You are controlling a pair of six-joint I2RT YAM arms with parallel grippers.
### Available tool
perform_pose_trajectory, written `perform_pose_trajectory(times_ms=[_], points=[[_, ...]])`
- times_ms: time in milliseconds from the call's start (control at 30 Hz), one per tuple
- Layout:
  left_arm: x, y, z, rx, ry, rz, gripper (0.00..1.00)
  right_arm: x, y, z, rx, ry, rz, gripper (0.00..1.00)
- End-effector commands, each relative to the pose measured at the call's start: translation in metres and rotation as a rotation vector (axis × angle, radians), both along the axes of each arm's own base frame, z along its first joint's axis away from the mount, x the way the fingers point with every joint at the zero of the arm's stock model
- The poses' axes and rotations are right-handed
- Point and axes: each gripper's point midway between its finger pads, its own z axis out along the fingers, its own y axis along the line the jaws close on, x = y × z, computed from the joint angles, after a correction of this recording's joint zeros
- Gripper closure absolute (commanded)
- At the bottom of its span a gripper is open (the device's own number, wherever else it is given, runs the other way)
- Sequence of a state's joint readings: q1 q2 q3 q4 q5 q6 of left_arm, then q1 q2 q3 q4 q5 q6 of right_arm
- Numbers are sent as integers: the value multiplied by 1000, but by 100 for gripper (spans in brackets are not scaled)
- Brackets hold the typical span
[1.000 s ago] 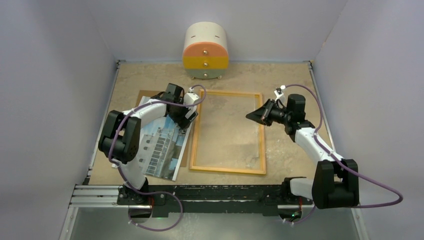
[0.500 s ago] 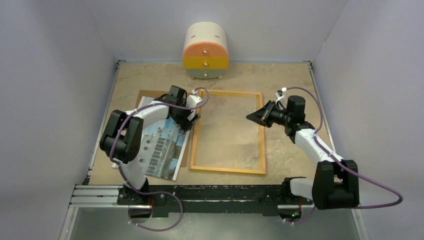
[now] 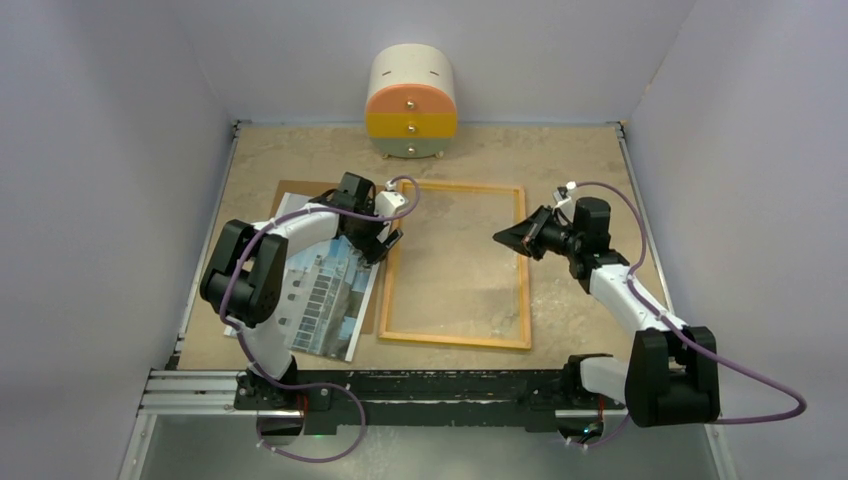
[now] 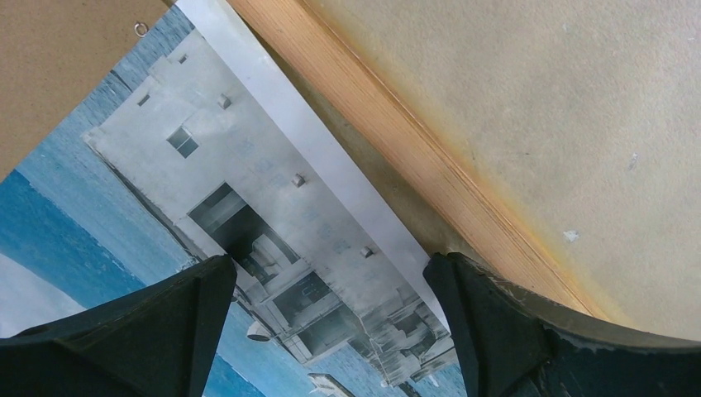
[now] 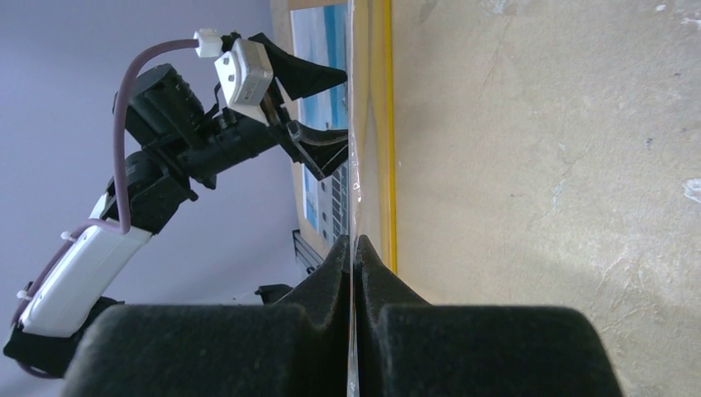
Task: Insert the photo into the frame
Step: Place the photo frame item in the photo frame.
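The clear sheet's gripped edge (image 5: 355, 198) is just inside the frame's rails, so the robot's right gripper should soon let go and let that raised edge drop toward the frame (image 3: 452, 270).
The photo (image 3: 318, 292) of a white building under blue sky lies face up on the left, partly over a brown board (image 3: 291, 190). The frame (image 3: 391, 270) lies flat beside it, wood-coloured, with bare table inside. My left gripper (image 3: 381, 238) hovers open over the photo's (image 4: 248, 198) right edge, next to the frame's left rail (image 4: 413, 141); nothing sits between its fingers (image 4: 329, 266). My right gripper (image 3: 506, 235) sits just inside the frame's right rail, shut on a thin clear sheet (image 5: 353, 165) seen edge-on. A yellow frame edge (image 5: 383, 124) runs beside that sheet.
A rounded small drawer unit (image 3: 412, 105) in cream, orange and yellow stands at the back centre. Grey walls close the left, right and back sides. A metal rail (image 3: 200, 385) carries both arm bases along the near edge.
My left gripper has shifted slightly right and nearer, closer to the frame's left rail. The right wrist has sunk a little; its jaws stay shut in about the same spot.
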State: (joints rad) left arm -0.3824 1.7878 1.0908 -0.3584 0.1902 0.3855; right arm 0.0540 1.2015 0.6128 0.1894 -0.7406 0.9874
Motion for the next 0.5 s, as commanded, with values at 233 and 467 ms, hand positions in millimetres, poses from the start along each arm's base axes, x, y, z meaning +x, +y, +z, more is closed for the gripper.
perform_pose_trajectory(times_ms=[233,467], points=[[-11,0,-14,18,37,-30,0,-4,-4,-21,-54,-8,-13,100],[-12,1,-14,21,37,-29,0,-6,-7,-37,-94,11,-14,100]])
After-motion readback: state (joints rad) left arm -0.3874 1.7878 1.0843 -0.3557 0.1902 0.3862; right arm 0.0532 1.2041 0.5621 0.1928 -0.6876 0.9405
